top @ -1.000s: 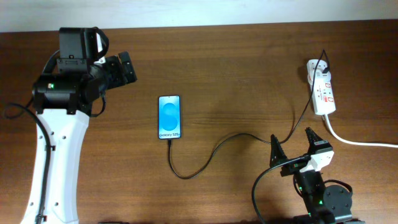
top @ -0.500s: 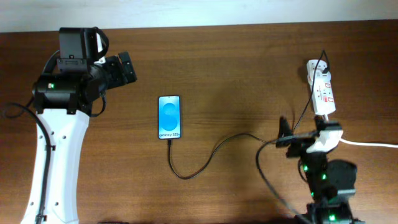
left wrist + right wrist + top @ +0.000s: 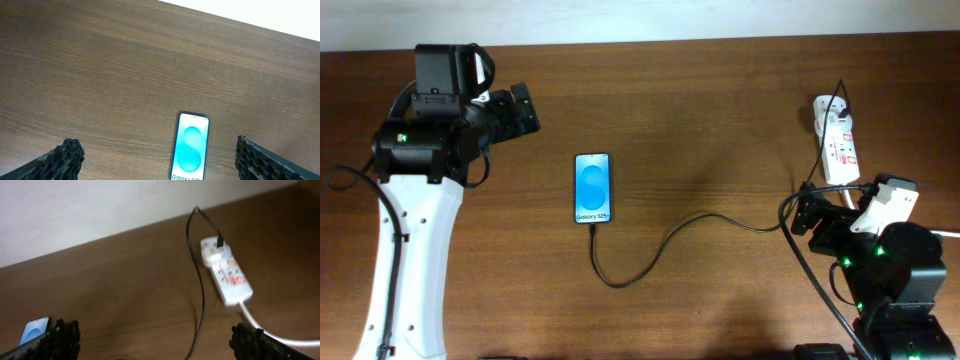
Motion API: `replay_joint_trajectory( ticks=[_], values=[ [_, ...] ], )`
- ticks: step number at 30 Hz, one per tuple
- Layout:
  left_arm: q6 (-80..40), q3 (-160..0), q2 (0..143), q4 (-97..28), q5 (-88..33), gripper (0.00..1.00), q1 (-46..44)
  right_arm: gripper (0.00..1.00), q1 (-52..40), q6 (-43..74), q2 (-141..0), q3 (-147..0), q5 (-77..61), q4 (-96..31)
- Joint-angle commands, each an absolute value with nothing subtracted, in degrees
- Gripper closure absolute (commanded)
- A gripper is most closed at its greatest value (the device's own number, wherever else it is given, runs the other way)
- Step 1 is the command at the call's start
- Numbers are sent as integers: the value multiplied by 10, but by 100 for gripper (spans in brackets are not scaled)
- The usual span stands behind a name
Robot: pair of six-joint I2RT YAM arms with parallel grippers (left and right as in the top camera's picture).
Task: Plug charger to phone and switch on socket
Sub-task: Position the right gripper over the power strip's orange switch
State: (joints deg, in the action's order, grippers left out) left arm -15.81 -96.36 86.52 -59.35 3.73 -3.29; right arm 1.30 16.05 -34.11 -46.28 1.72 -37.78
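Note:
Next, my right gripper moves around to the socket's opposite side (image 3: 870,140) to press the switch, because the charger's black cable (image 3: 819,150) runs along the socket's side nearest the phone.
The phone (image 3: 593,188) lies flat mid-table with its blue screen lit; it also shows in the left wrist view (image 3: 191,152) and at the left edge of the right wrist view (image 3: 35,330). The charger (image 3: 670,238), a thin black cable, runs from the phone's bottom edge in a loop rightward up to the socket (image 3: 837,140). It shows in the right wrist view too (image 3: 201,295). The socket is a white strip with red marks (image 3: 227,272). My left gripper (image 3: 520,110) is open and empty, up and left of the phone (image 3: 160,160). My right gripper (image 3: 825,205) is open and empty just below the socket (image 3: 157,340).
The thick white cord (image 3: 948,234) leaves the socket's near end and runs off to the right (image 3: 270,332). The table's far edge meets a pale wall (image 3: 100,210). The left arm's white body (image 3: 410,260) stands along the left side.
My right gripper has swung right and toward the far side, from beside the cable's middle to just below the socket. The left arm, phone and cable have not moved.

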Motion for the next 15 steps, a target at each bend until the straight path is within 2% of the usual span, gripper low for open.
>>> replay_joint_trajectory(
  ticks=[1, 6, 9, 12, 15],
  values=[
    [-155, -967, 862, -593, 45, 1, -29, 2, 15, 185, -385, -458, -32, -385],
    [-155, -967, 862, -593, 45, 1, -29, 2, 16, 200, -451, -460, -58, -345],
    [-155, -967, 862, -593, 43, 1, -29, 2, 17, 142, -496, -503, -57, -385],
    [-155, -967, 862, -593, 44, 1, -29, 2, 53, 88, -616, -653, -54, -486],
    [-155, -967, 862, -593, 43, 1, -29, 2, 170, 86, -736, -869, -59, -598]
  ],
)
